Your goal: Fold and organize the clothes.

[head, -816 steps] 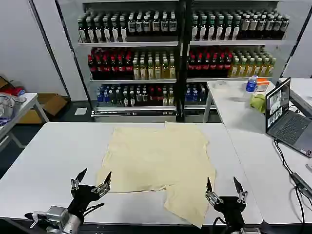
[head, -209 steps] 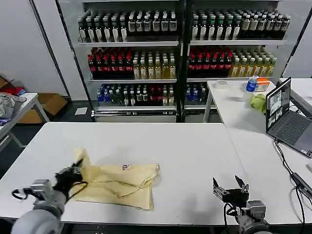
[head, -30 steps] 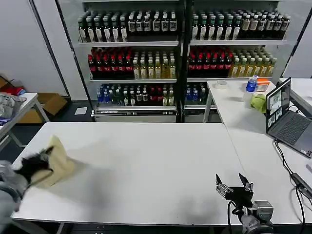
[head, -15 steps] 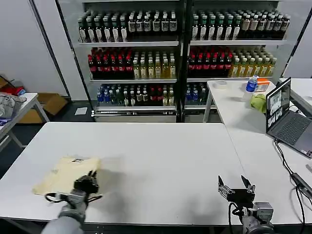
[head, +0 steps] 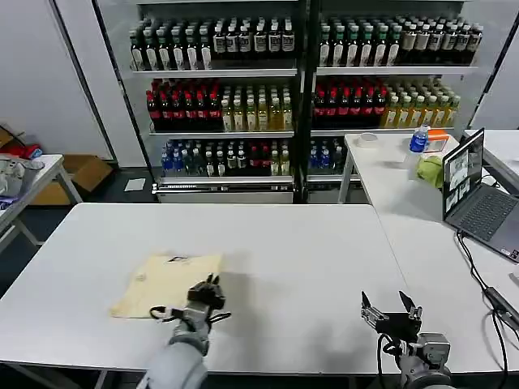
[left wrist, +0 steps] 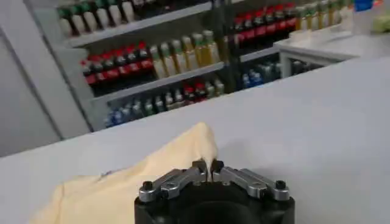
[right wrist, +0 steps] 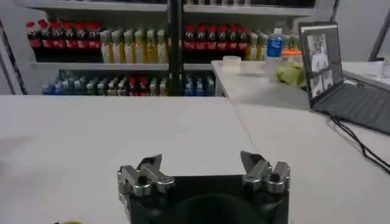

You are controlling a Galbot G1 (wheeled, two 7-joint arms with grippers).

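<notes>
The cream-yellow T-shirt (head: 169, 284) lies folded into a low, flat bundle (head: 146, 298), so its layers should stay together when I pull the edge with my right gripper.
The pale cream-yellow T-shirt (head: 166, 284) lies folded into a flat bundle on the left half of the white table (head: 292, 243), a small label showing at its far edge. My left gripper (head: 208, 293) is shut on the bundle's right near edge. In the left wrist view the fingertips of that gripper (left wrist: 208, 169) pinch a raised point of the cream fabric (left wrist: 152, 170). My right gripper (head: 388, 310) hovers open over the table's front right with nothing between its fingers, and it appears the same way in the right wrist view (right wrist: 202, 164).
Drink shelves (head: 292, 89) line the back wall. A second table (head: 405, 178) on the right carries a laptop (head: 474, 190), a blue-capped bottle (head: 418, 139) and a yellow-green cloth (head: 430, 170). Cables (head: 486, 284) run along the right edge.
My left gripper has dragged the folded T-shirt rightward across the table, from the far left edge toward the middle-left. The right gripper has stayed in place, open.
</notes>
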